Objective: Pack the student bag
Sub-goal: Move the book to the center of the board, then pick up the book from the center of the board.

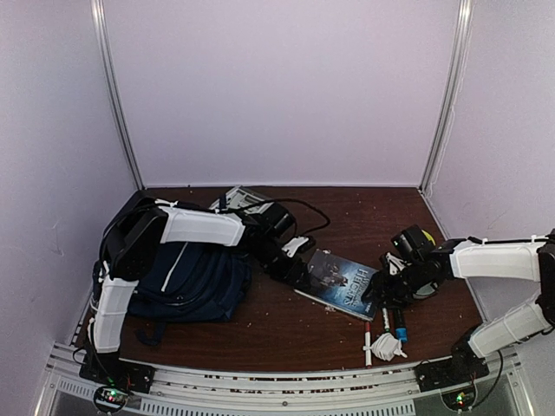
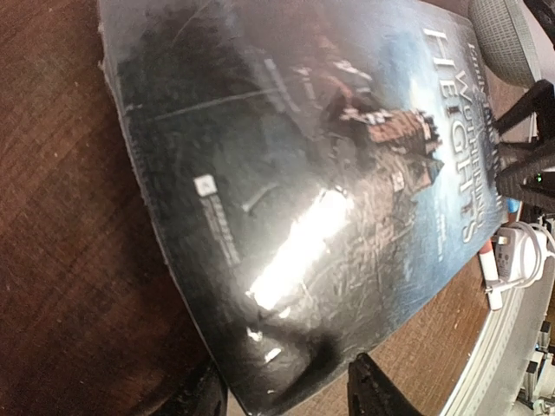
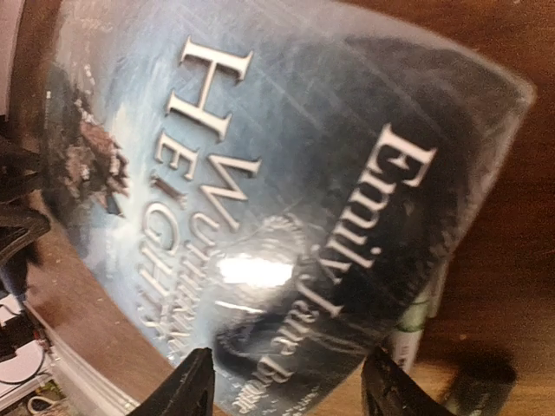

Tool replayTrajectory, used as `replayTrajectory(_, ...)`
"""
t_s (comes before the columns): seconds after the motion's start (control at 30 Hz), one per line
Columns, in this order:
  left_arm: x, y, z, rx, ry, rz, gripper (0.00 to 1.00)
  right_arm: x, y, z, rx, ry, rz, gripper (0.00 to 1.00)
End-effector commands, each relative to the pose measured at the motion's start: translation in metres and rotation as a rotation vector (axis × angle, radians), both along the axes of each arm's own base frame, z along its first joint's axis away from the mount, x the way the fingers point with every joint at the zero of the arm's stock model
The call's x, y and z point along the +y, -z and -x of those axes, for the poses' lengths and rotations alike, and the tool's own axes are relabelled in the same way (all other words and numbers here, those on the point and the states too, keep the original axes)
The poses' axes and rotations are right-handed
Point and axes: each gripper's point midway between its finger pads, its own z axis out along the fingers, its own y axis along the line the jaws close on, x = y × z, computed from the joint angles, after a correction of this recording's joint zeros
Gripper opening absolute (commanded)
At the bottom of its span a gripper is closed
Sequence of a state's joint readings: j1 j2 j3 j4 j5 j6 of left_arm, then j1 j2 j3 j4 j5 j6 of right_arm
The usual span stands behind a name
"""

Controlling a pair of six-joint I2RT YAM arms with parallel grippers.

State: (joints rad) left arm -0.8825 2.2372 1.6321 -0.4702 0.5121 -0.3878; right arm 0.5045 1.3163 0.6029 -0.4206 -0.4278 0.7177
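My right gripper will lift the book by its end, and the book will stay shut because clear wrap shines over its cover.
The student bag, navy blue, lies at the left of the table under my left arm. A glossy dark-blue book lies flat at the centre. My left gripper is at the book's left corner. In the left wrist view the book fills the frame, and the left gripper is open with that corner between its fingers. My right gripper is at the book's right end. In the right wrist view it stands open astride the edge of the book.
Markers and a blue-capped pen lie near the front edge beside a crumpled white item. A green-and-white marker pokes out from under the book. A pale object sits behind the bag, and a black cable is attached to my left arm.
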Motion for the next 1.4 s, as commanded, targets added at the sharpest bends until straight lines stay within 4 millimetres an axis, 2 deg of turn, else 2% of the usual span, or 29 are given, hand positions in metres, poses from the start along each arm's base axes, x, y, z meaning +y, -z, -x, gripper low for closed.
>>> replayTrajectory(0.0,-0.006,-0.012,0.013,-0.006,0.045,0.037,0.5,-0.029,0.001,-0.003,-0.05,0.017,0.172,0.61)
replayTrajectory(0.07,-0.006,-0.012,0.012,-0.01,0.044,0.037,0.5,-0.039,0.0,-0.001,-0.055,0.023,0.218,0.63)
replayTrajectory(0.13,-0.007,-0.011,0.012,-0.012,0.044,0.038,0.5,-0.037,0.001,-0.001,-0.058,0.035,0.202,0.65)
replayTrajectory(0.3,-0.007,-0.012,0.009,-0.019,0.042,0.039,0.5,-0.013,0.001,-0.008,-0.058,0.043,0.067,0.65)
replayTrajectory(0.43,-0.006,-0.01,0.01,-0.02,0.04,0.029,0.5,-0.001,0.003,-0.017,-0.06,0.058,0.007,0.64)
replayTrajectory(0.6,-0.006,-0.011,0.01,-0.012,0.039,0.03,0.5,0.013,0.012,-0.018,-0.029,0.071,-0.071,0.64)
replayTrajectory(0.73,-0.006,-0.011,0.009,-0.018,0.038,0.032,0.5,0.027,0.007,-0.018,-0.026,0.066,-0.169,0.64)
replayTrajectory(0.83,-0.007,-0.009,0.008,-0.019,0.038,0.034,0.49,0.041,-0.006,-0.014,-0.027,0.0,-0.231,0.64)
replayTrajectory(0.9,-0.009,-0.009,0.007,-0.019,0.04,0.038,0.49,0.053,-0.025,-0.015,-0.057,-0.034,-0.289,0.64)
replayTrajectory(1.07,-0.012,-0.007,0.006,-0.016,0.041,0.041,0.49,0.083,-0.095,-0.024,-0.188,-0.079,-0.519,0.64)
replayTrajectory(1.2,-0.012,-0.008,0.006,-0.019,0.04,0.041,0.49,0.091,-0.137,-0.03,-0.278,-0.082,-0.63,0.64)
replayTrajectory(1.27,-0.012,-0.008,0.005,-0.019,0.04,0.041,0.49,0.091,-0.147,-0.033,-0.303,-0.073,-0.649,0.63)
replayTrajectory(1.37,-0.012,-0.008,0.005,-0.019,0.04,0.041,0.49,0.087,-0.145,-0.037,-0.32,-0.045,-0.633,0.63)
